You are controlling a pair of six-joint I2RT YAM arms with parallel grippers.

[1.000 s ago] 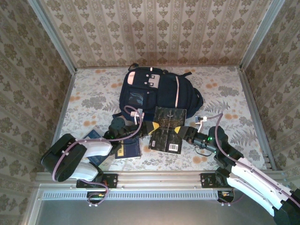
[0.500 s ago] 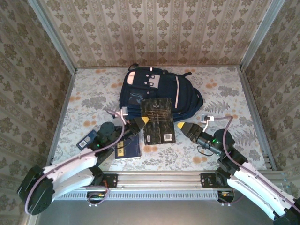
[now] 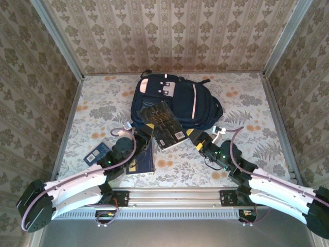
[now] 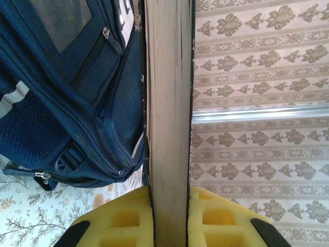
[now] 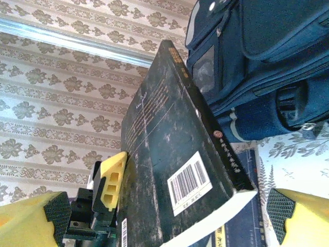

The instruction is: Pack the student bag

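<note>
The student bag (image 3: 180, 105) is lying flat, and my left gripper has the black book. So my right gripper should first take over the book (image 3: 180, 136), and then my left gripper should lift the bag.
The student bag (image 3: 177, 102), navy with pink stripes, lies flat at the back middle of the table. Just in front of it my left gripper (image 3: 145, 130) is shut on a black book (image 3: 163, 125), which tilts over the bag's near edge. In the left wrist view the book's pale page edge (image 4: 169, 103) stands clamped between my yellow pads (image 4: 123, 221), with the bag (image 4: 67, 98) to its left. My right gripper (image 3: 194, 136) is open beside the book's right corner. Its fingers (image 5: 303, 216) stand wide apart, clear of the barcoded cover (image 5: 175, 154); the bag (image 5: 267, 51) is behind.
A blue book (image 3: 142, 162) lies on the table under my left arm, and a smaller blue one (image 3: 96, 153) lies further left. Patterned walls enclose the table on three sides. Flowered tabletop (image 3: 247, 103) is free to the right of the bag.
My right gripper has opened and let go of the black book. The left arm has stretched forward, carrying and turning the book up to the bag's near edge.
</note>
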